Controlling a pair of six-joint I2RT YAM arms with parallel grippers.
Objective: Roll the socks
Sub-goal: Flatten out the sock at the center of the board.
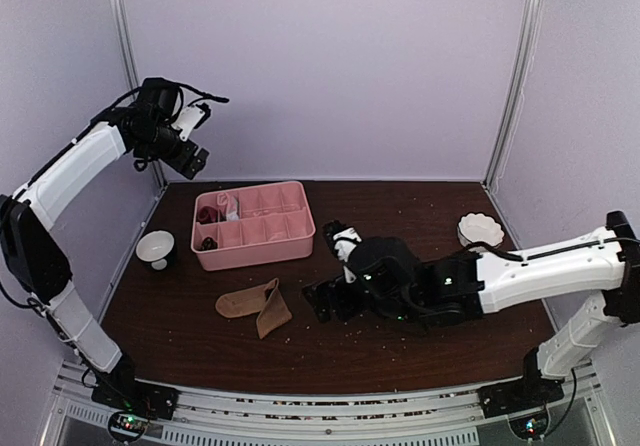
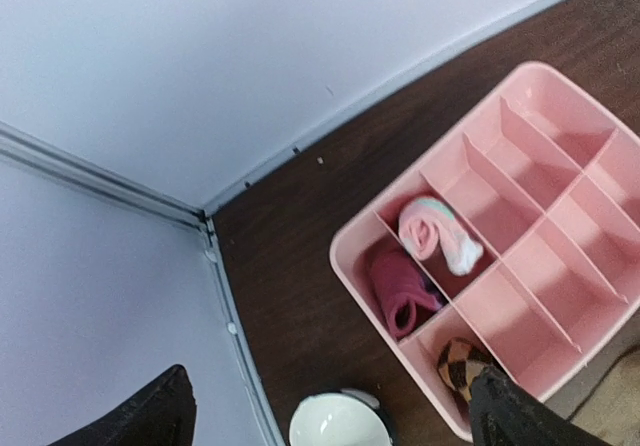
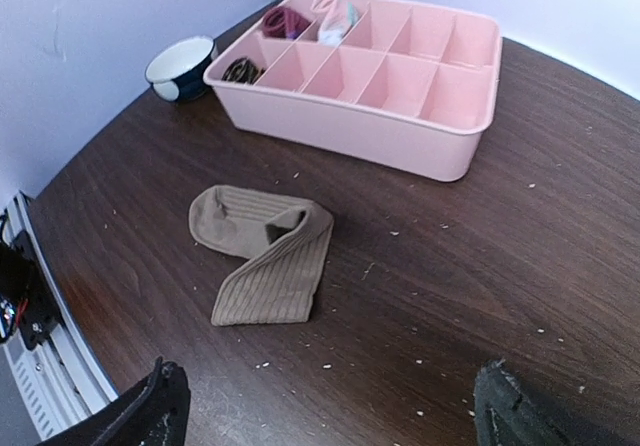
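Observation:
I need to straighten the tan sock before rolling because it lies doubled over at a sharp bend. My right gripper should take its near end and pull.
A single tan-beige sock lies folded in a bent shape on the dark table, left of centre; the right wrist view shows the tan sock untouched. My right gripper hovers low just right of it, open and empty, its fingertips wide apart. A rolled pink, white and mint sock sits in a back-left compartment of the pink tray. My left gripper is raised high at the back left, open and empty, looking down on that tray corner.
The pink divided tray stands behind the tan sock, also holding a dark red bundle and a brown patterned item. A white bowl sits left of the tray, another bowl at the back right. Crumbs dot the table.

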